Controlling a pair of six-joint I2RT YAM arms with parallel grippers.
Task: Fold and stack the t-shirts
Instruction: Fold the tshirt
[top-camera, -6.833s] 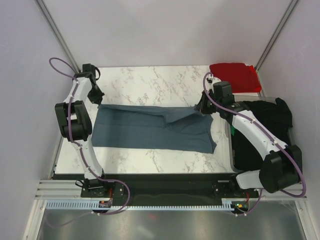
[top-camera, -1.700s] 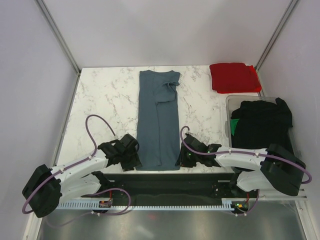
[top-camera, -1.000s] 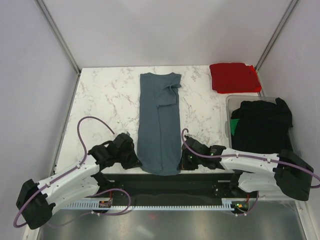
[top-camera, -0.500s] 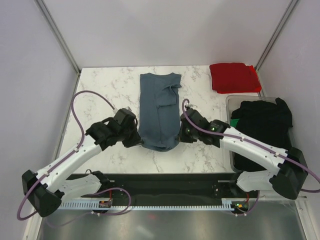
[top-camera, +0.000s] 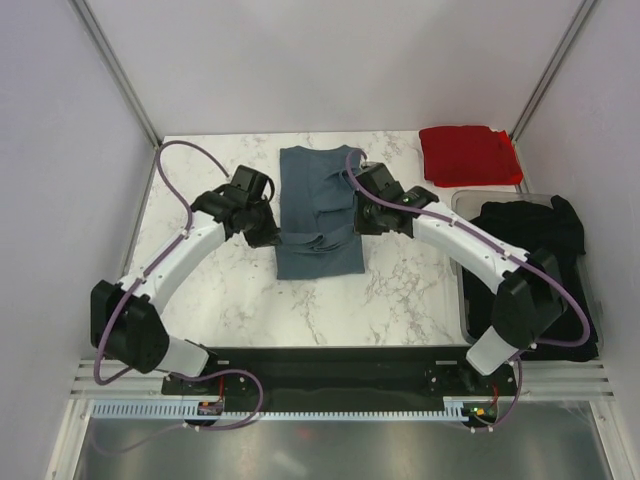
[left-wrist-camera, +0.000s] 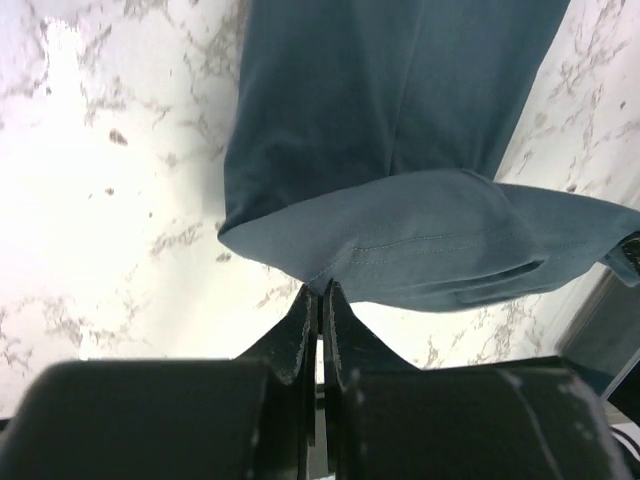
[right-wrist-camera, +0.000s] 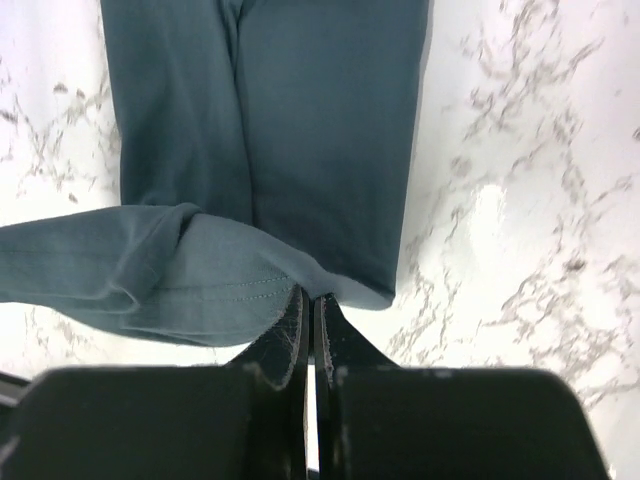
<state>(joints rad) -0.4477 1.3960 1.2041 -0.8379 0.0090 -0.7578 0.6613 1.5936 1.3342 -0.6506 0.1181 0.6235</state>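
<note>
My right gripper should keep laying the hem over the middle (top-camera: 322, 212) and let go there, as the hem's corner is in line with the slate blue-grey t-shirt's side edge (right-wrist-camera: 404, 200).
The slate blue-grey t-shirt (top-camera: 318, 210) lies lengthwise on the marble table, its near hem lifted and carried back over its middle. My left gripper (top-camera: 268, 232) is shut on the hem's left corner (left-wrist-camera: 320, 285). My right gripper (top-camera: 357, 222) is shut on the hem's right corner (right-wrist-camera: 310, 292). Both wrist views show the stitched hem (right-wrist-camera: 200, 290) hanging above the flat lower layer (left-wrist-camera: 380, 90). The bright red t-shirt (top-camera: 470, 154) lies folded at the far right corner. Black t-shirts (top-camera: 525, 250) are piled in a bin on the right.
The clear bin (top-camera: 462, 205) stands along the right edge of the table (top-camera: 200, 190). Grey walls enclose the table on three sides. A black rail (top-camera: 320, 365) runs along the near edge.
Both grippers have carried the blue-grey shirt's near hem from the table's near edge away toward the far side, doubling the shirt over itself. The shirt now looks about two-thirds as long.
</note>
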